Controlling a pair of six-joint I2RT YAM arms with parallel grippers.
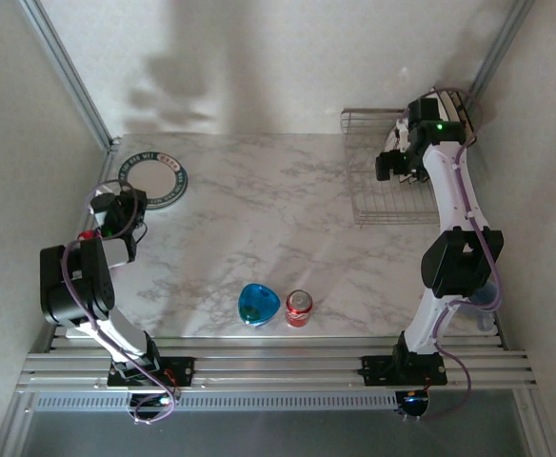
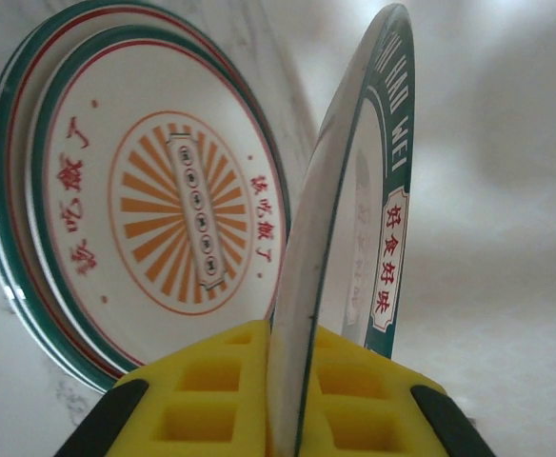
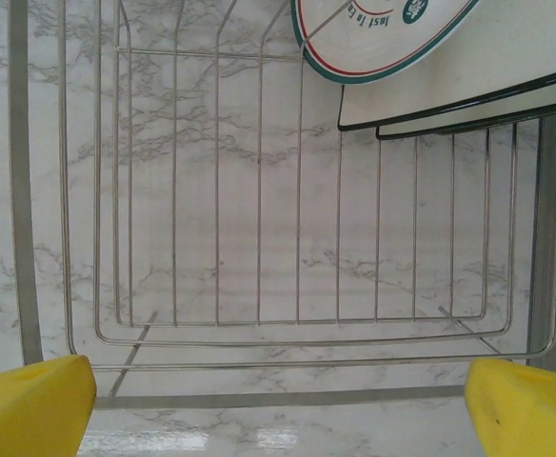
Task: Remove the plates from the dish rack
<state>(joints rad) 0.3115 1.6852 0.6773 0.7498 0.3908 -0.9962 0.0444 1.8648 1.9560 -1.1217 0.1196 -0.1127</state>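
Note:
I keep lowering the plate in my left gripper, as the held plate's back (image 2: 308, 233) faces the stack of plates (image 2: 178, 214), until its edge rests there, and then let go.
In the left wrist view my left gripper (image 2: 292, 400) is shut on the rim of a round white plate (image 2: 354, 228) with a green edge and red characters, held on edge. Just behind it lies a stack of similar round plates (image 2: 145, 209) with an orange sunburst. From above, that stack (image 1: 152, 179) sits at the table's far left, with the left gripper (image 1: 121, 211) just in front of it. My right gripper (image 1: 395, 164) hovers open over the wire dish rack (image 1: 392, 205), its yellow fingertips (image 3: 30, 405) wide apart. One round plate (image 3: 383, 38) and square cream plates (image 3: 468, 86) stand at the rack's far end.
A glossy blue bowl (image 1: 259, 305) and a red can (image 1: 299, 307) sit near the front edge, between the arms. Walls close in the table on the left, right and back. The rack's raised wire sides (image 3: 64, 190) frame bare marble under the right gripper.

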